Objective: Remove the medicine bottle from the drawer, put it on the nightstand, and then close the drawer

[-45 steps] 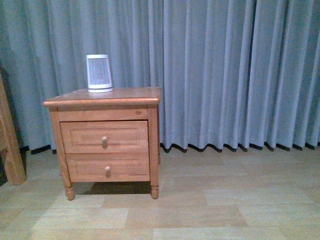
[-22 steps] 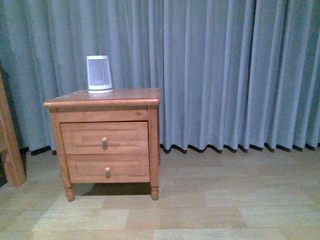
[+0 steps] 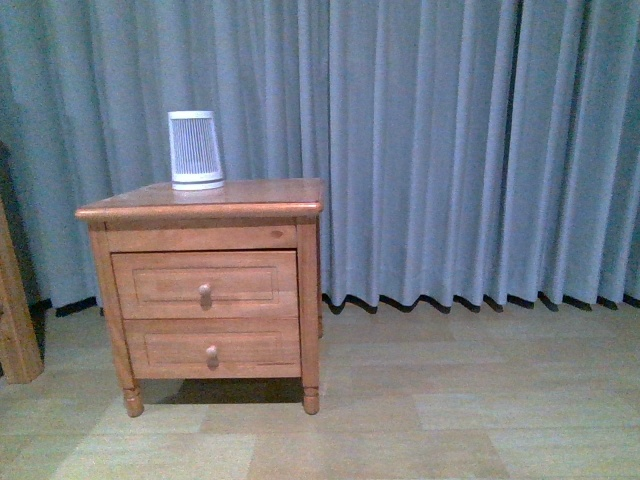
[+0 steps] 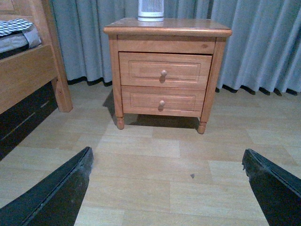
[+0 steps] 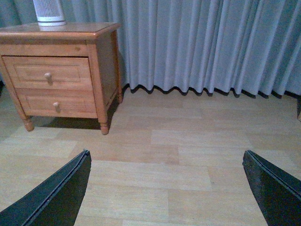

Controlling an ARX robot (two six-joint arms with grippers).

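Observation:
The medicine bottle will keep lying on its side when the robot pushes the upper drawer closed, because the nightstand's top point(image 3: 265, 191) is flat and level.
The orange-brown nightstand point(image 3: 200, 200) stands at the left before the curtain; it also shows in the left wrist view point(image 4: 167, 30) and the right wrist view point(image 5: 56, 32). Its upper drawer point(image 3: 205, 284) is shut, round knob in the middle; it shows too in the wrist views point(image 4: 164, 70) point(image 5: 47, 73). The medicine bottle is hidden. My left gripper point(image 4: 167, 188) is open and empty, low over the floor, well short of the nightstand. My right gripper point(image 5: 167, 188) is open and empty over the floor, to the nightstand's right.
A ribbed white-grey tapered device point(image 3: 195, 149) stands on the nightstand's top. The lower drawer point(image 3: 212, 349) is shut. A grey-blue curtain point(image 3: 450, 150) hangs behind. A wooden bed frame point(image 4: 28, 70) stands left of the nightstand. Pale wood floor point(image 3: 420, 400) spreads in front.
The front view has shifted: the nightstand now appears slightly larger and lower in the picture. Both drawers stay shut. No arm shows in the front view.

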